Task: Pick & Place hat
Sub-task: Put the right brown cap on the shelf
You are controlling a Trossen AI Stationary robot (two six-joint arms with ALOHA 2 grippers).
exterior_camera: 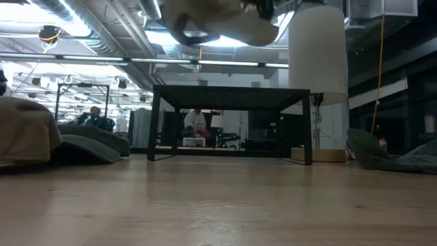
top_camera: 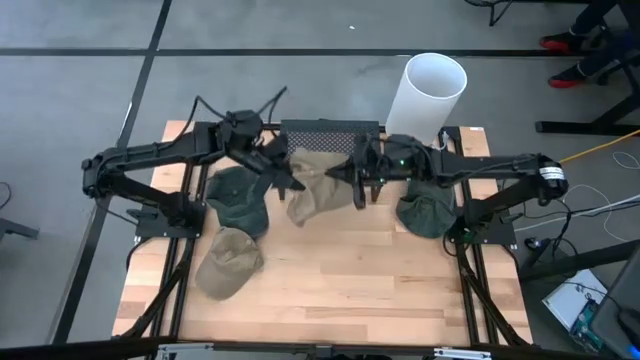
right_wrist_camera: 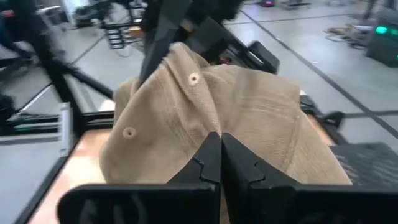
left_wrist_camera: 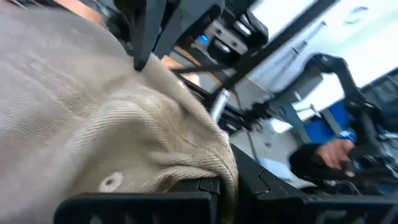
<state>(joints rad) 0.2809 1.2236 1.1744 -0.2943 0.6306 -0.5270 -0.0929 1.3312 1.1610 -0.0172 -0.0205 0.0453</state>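
Observation:
The tan hat (exterior_camera: 239, 26) is higher than the clear black mesh rack, so the robot's right gripper carries on lowering it until the hat's edge gets close to the rack's mesh (top_camera: 325, 137), and lets go there.
A tan corduroy hat (top_camera: 312, 190) hangs in the air between my two grippers above the middle of the table; the low view shows it high up (exterior_camera: 222, 24). My left gripper (top_camera: 291, 181) is shut on its left side. My right gripper (top_camera: 337, 175) is shut on its right side. A second tan hat (top_camera: 230, 262) lies on the table at the near left. One dark green hat (top_camera: 240, 198) lies left of centre and another (top_camera: 425, 212) at the right. My left gripper pinches a rolled edge of the tan hat (left_wrist_camera: 222, 167) between its shut fingers, coming roughly level from the table's left. The cloth bunches up ahead of the fingers. The hat is lifted clear of the table. My right gripper is shut on the tan hat's cloth (right_wrist_camera: 219, 127), coming roughly level from the table's right. The fingers themselves hide the place of contact, so one layer or several cannot be told. The hat hangs clear of the table, with its crown bulging ahead of the fingers.
A tall white cylinder (top_camera: 428, 92) stands at the far right, and a black mesh rack (top_camera: 330, 130) at the far middle. The near middle of the wooden table (top_camera: 350, 290) is bare. People sit in the room behind (exterior_camera: 194, 123).

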